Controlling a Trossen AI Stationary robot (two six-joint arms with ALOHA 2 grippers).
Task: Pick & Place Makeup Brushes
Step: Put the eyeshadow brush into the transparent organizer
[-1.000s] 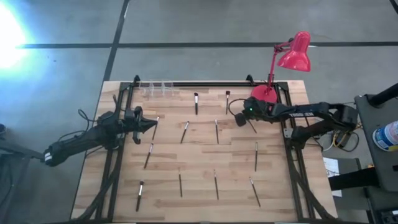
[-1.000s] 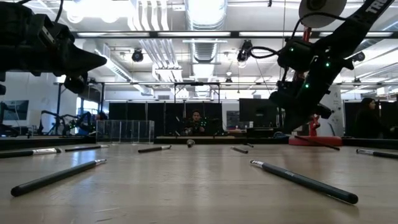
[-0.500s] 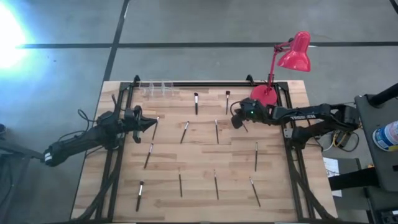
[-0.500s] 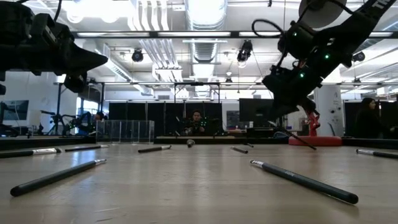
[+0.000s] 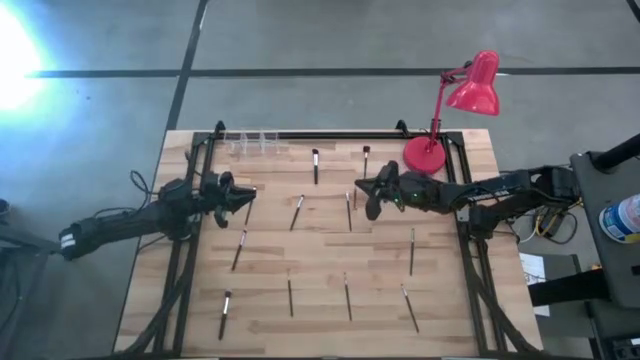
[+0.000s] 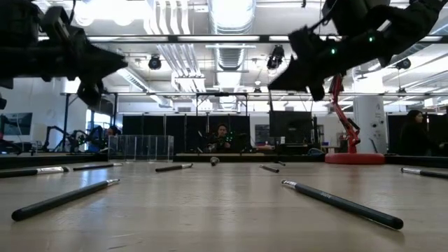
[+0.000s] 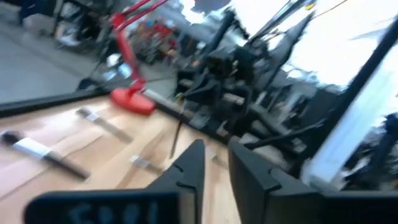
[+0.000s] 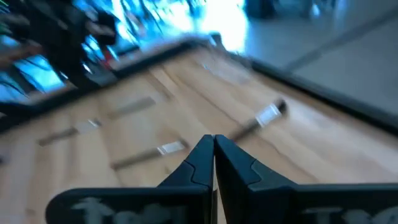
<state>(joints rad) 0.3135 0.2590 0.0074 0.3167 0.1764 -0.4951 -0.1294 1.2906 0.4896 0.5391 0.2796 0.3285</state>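
Note:
My right gripper has the brush hanging below, its handle (image 7: 177, 134) free, so my left gripper keeps its open fingers going toward that handle (image 7: 174, 149) until they straddle it.
Several makeup brushes lie flat and scattered on the wooden table, among them one (image 5: 298, 211) at mid-table and another (image 6: 341, 203) close to the low camera. My right gripper (image 5: 366, 198) hovers above the table's middle, shut on one more brush. That brush shows in the left wrist view, as a thin dark stick (image 7: 176, 130) hanging under it. My left gripper (image 5: 250, 196) hangs over the table's left part with its fingers (image 7: 193, 168) slightly apart, holding nothing. A brush (image 5: 250, 207) lies just beneath its tip. My right gripper (image 8: 213, 140) pinches the brush between its two shut fingers. The stick (image 7: 176, 130) hangs slanting below the gripper, lifted clear of the table. The fingers hide the place of contact, so which part of the brush they have cannot be told.
A clear plastic holder (image 5: 250, 143) stands at the far left edge, also seen as a clear box (image 6: 140, 147) in the low view. A red desk lamp (image 5: 428, 152) stands at the far right corner. Black frame rails run along the table's left, right and far sides. People sit in the room beyond.
My right gripper has moved from beside the lamp base toward the table's left and has risen, carrying the brush with it. The brushes on the table have stayed where they were.

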